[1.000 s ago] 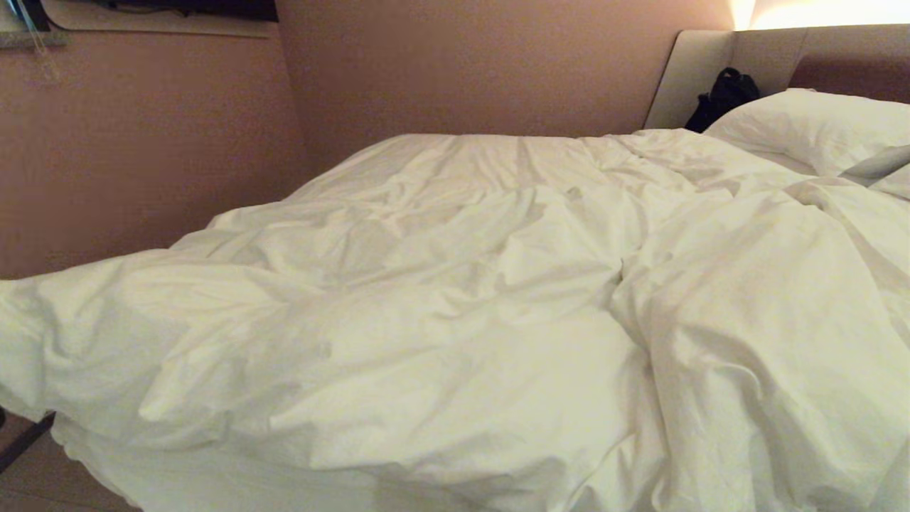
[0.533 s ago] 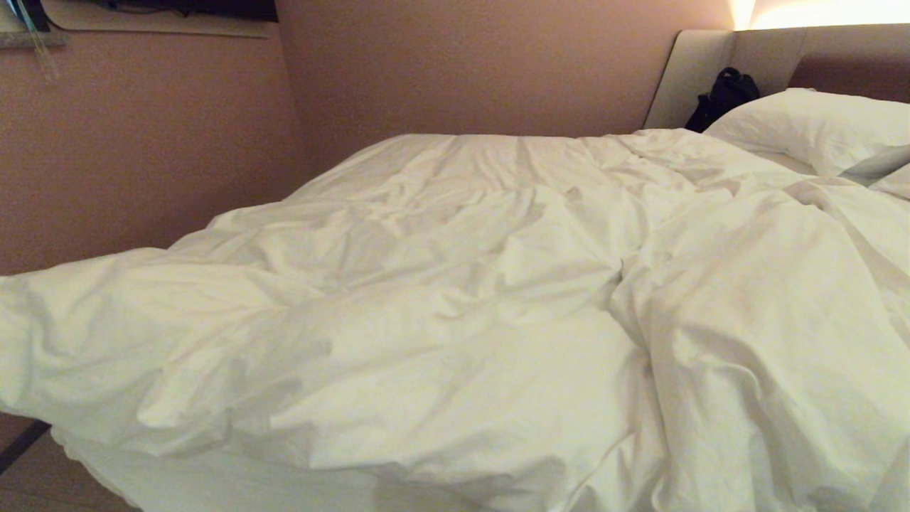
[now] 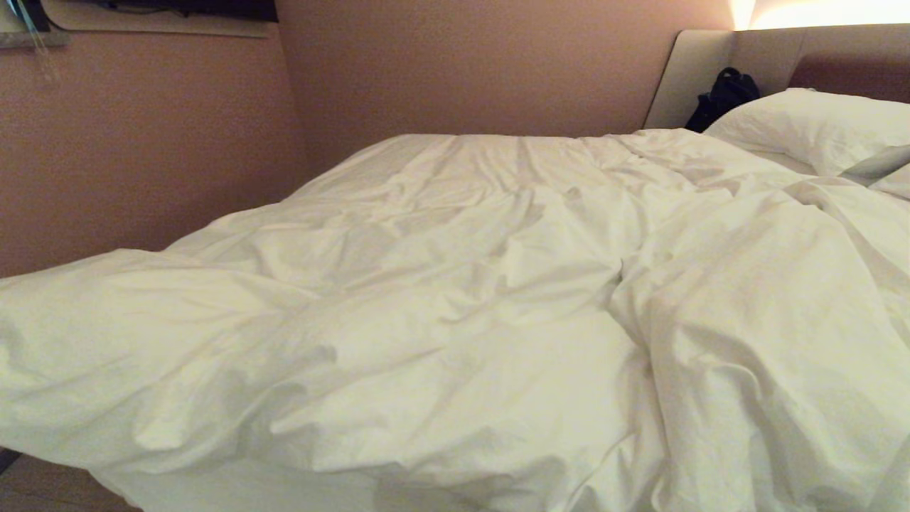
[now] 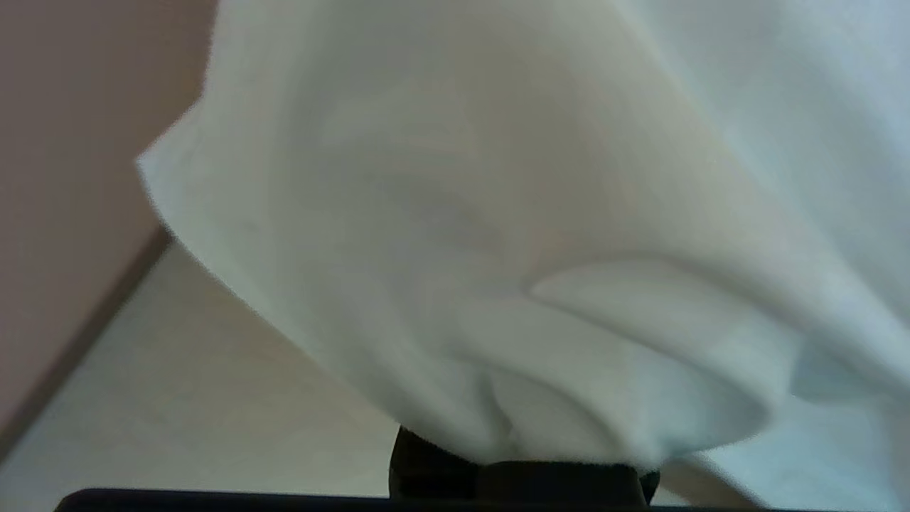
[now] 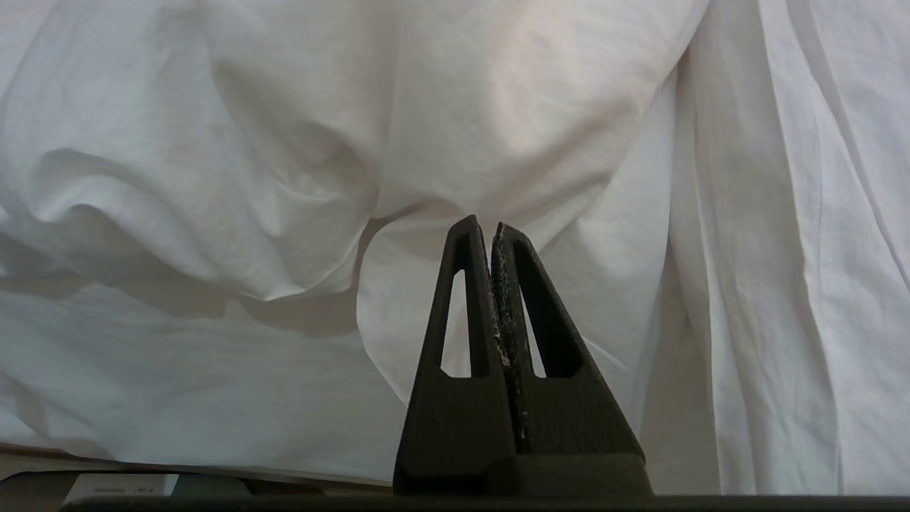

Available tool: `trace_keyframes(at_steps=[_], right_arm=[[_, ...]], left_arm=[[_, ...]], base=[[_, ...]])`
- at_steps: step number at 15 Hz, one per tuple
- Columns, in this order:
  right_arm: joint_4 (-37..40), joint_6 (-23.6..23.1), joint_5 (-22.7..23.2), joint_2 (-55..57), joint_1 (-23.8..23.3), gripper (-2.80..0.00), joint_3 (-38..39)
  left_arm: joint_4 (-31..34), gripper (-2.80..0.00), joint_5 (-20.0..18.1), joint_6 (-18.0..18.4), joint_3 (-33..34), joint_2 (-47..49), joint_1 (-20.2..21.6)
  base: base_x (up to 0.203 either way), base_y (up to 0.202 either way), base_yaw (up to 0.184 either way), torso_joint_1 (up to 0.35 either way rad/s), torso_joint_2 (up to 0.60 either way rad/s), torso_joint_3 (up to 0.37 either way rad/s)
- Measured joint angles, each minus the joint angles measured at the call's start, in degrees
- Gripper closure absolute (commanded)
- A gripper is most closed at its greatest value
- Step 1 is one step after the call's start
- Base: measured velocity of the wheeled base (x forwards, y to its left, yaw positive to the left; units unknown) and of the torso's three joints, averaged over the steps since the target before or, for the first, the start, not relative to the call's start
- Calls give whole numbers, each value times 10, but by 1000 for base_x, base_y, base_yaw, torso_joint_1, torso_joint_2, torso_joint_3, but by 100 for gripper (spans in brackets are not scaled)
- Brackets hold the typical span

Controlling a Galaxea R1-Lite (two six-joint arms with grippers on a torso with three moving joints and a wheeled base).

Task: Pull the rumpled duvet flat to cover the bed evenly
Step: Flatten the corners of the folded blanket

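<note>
Next, my left gripper pulls the duvet's corner back and down over the bed's near side [image 3: 247, 491] before it opens, because the duvet's near edge [image 3: 333, 456] is bunched up above that side of the bed.
The white duvet [image 3: 455, 299] lies creased across the bed, whose padded headboard [image 3: 700, 71] stands at the back right. Its near left corner is drawn out towards the left edge of the head view. Neither arm shows in that view. In the left wrist view my left gripper [image 4: 522, 466] is shut on a bunched fold of the duvet [image 4: 498, 213], and the cloth hides its fingertips. The right gripper [image 5: 490, 229] is shut on nothing and points at the duvet [image 5: 213, 178] hanging down the bed's near side, a little apart from it.
A plump white pillow [image 3: 810, 124] rests at the head of the bed, with a black bag [image 3: 724, 94] behind it against the headboard. A brown wall [image 3: 142, 142] runs close along the far left side. A strip of floor [image 3: 35, 491] shows at the lower left.
The duvet's near left corner has lifted and spread further left and towards me, covering more of the floor at lower left. The right side of the duvet has not moved.
</note>
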Motion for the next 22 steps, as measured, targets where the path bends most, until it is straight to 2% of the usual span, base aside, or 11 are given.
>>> trace_keyframes(at_steps=[3, 5, 9, 10, 13, 20, 22], right_arm=[[0, 0, 0, 0, 0, 0, 0], [0, 0, 0, 0, 0, 0, 0], [0, 0, 0, 0, 0, 0, 0], [0, 0, 0, 0, 0, 0, 0], [0, 0, 0, 0, 0, 0, 0], [0, 0, 0, 0, 0, 0, 0], [0, 0, 0, 0, 0, 0, 0]], left_arm=[[11, 0, -3, 18, 6, -9, 46], [47, 0, -4, 21, 20, -22, 65], [148, 0, -4, 19, 50, -43, 78], [156, 0, -5, 19, 56, -44, 79], [151, 0, -6, 17, 57, -44, 90], [144, 0, -2, 4, -46, 22, 163], [146, 0, -3, 7, -56, 40, 182]], base=[[0, 0, 0, 0, 0, 0], [0, 0, 0, 0, 0, 0], [0, 0, 0, 0, 0, 0], [0, 0, 0, 0, 0, 0], [0, 0, 0, 0, 0, 0], [0, 0, 0, 0, 0, 0], [0, 0, 0, 0, 0, 0]])
